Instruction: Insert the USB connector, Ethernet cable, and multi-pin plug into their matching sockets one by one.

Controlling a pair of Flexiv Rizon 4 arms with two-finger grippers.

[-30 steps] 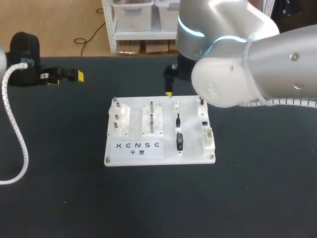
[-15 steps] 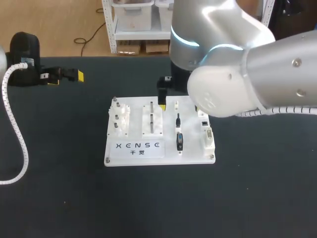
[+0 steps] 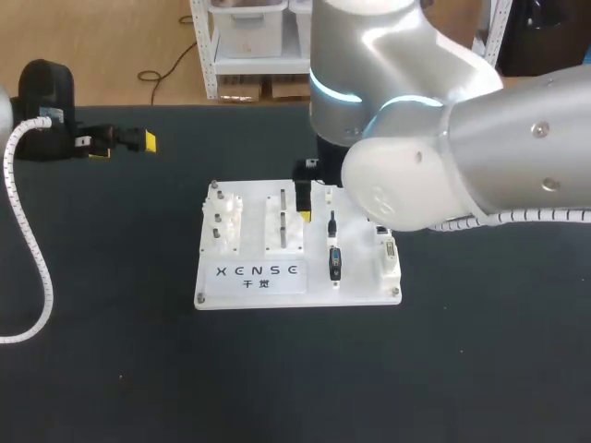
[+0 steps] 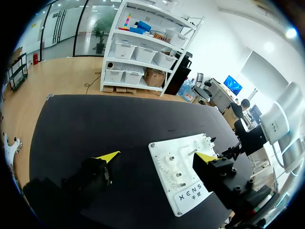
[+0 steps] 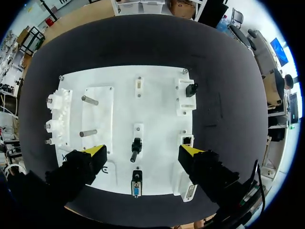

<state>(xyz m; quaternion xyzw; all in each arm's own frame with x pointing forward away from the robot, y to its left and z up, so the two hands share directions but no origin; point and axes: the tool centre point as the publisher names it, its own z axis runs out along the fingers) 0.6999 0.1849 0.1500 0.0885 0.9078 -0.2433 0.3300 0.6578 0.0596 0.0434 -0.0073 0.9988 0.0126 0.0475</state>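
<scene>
The short stub (image 5: 134, 157) has a free end, so the small black plug (image 3: 332, 226) will come off its white holder by itself, with zero cable behind it, when the robot lifts it.
The white connector board (image 3: 254, 277) lies mid-table. On it a small black plug (image 5: 136, 148) and, nearer me, a black multi-pin plug with a blue face (image 5: 137, 183) rest in a row. Another black plug (image 5: 191, 89) sits in a white holder toward the board's far right corner. My right gripper (image 5: 143, 151) hangs open above the board, the small black plug (image 3: 331, 224) below and between its fingers, untouched. One yellow tip (image 3: 304, 214) shows in the head view; the arm hides the other. My left gripper (image 3: 125, 144) is open and empty at the table's far left, well away from the board (image 4: 183, 171).
A white socket block (image 3: 389, 258) lines the board's right edge, and several metal pegs (image 5: 88, 117) plus white fixtures (image 3: 226, 221) stand on its left half. My right arm's bulky elbow (image 3: 434, 157) overhangs the board's far right. A white cable hose (image 3: 28, 249) curves along the left.
My right arm has swung left and toward me, carrying its open gripper from the board's far edge to above the small black plug. The left arm has not moved.
</scene>
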